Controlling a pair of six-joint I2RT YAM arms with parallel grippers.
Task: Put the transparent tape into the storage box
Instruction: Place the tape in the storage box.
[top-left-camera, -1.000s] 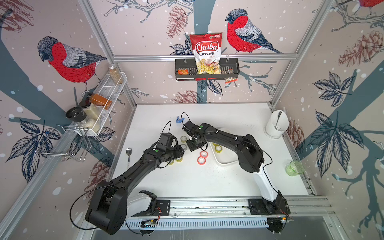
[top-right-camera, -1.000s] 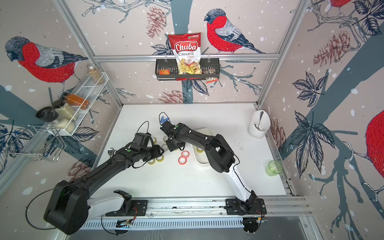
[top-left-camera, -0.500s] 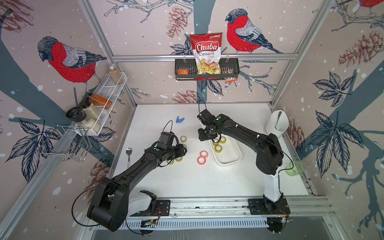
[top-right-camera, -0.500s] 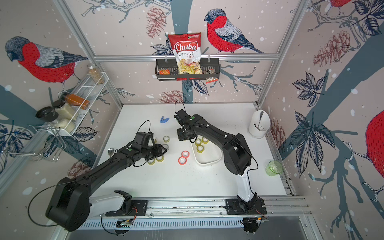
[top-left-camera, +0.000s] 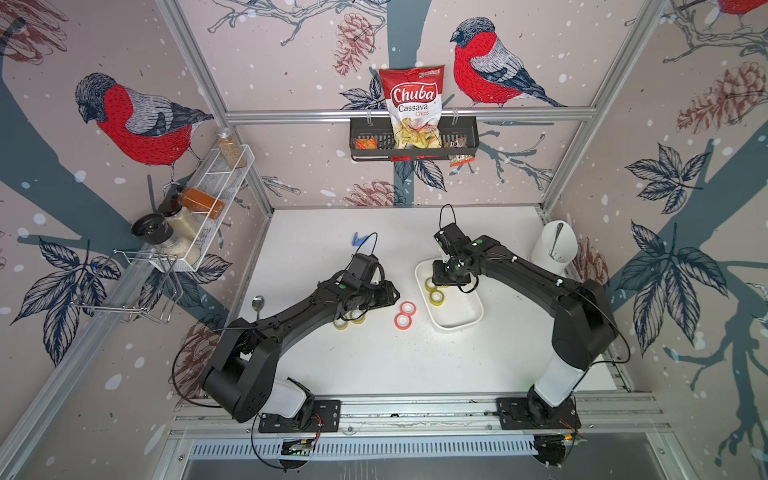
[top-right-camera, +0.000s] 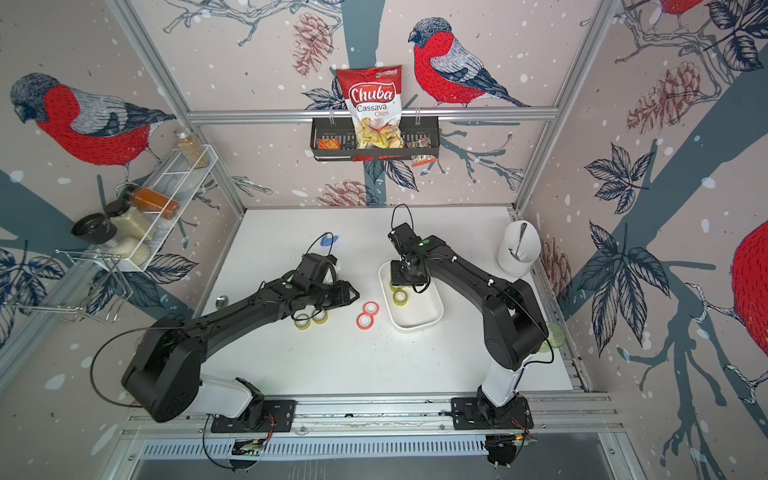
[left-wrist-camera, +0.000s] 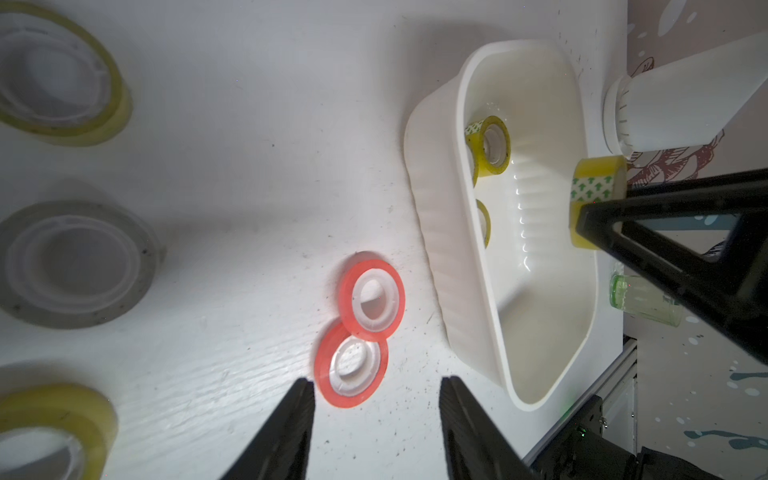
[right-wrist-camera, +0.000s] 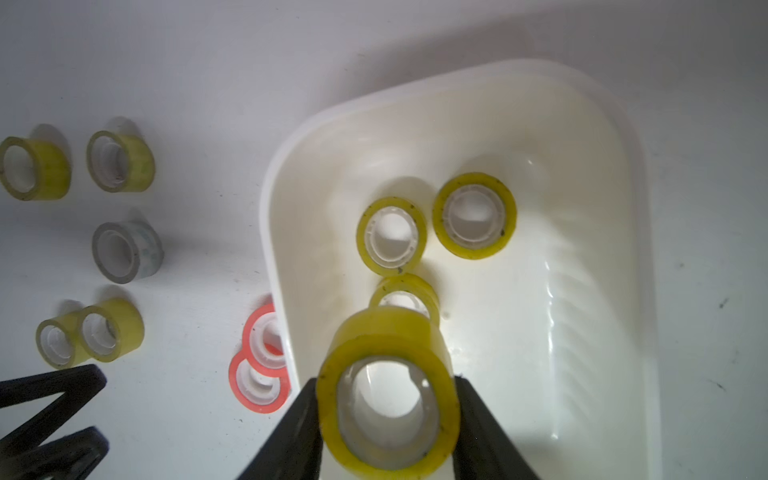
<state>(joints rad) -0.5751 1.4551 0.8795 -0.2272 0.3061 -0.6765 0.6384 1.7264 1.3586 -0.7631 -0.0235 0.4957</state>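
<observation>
My left gripper's arm is hanging over the loose rolls (top-left-camera: 359, 317), so I need to pull it back before my right gripper takes the yellowish roll (right-wrist-camera: 120, 162) behind the grey one.
My right gripper (right-wrist-camera: 386, 386) is shut on a yellowish transparent tape (right-wrist-camera: 390, 332) roll and holds it above the far end of the storage box (right-wrist-camera: 274, 208), a shallow white tub. In both top views that gripper (top-left-camera: 442, 278) (top-right-camera: 405, 276) hangs over the box (top-left-camera: 461, 309) (top-right-camera: 419, 311). Three more yellowish rolls (right-wrist-camera: 473, 252) lie inside. Several loose rolls (right-wrist-camera: 129, 162) and a grey one (right-wrist-camera: 145, 249) lie on the table left of the box. My left gripper (left-wrist-camera: 376, 386) (top-left-camera: 392, 293) is open and empty, low over the table beside two red rolls (left-wrist-camera: 324, 365).
A tall white cup (top-left-camera: 557, 245) with a utensil stands at the back right, and a green glass (top-right-camera: 555, 334) sits at the right edge. A spoon (top-left-camera: 258, 302) lies at the left edge and a blue clip (top-left-camera: 358, 239) behind my left arm. Wall racks hang above.
My right gripper has carried the tape roll rightward from the loose rolls to above the box. The left arm has moved rightward toward the red rolls.
</observation>
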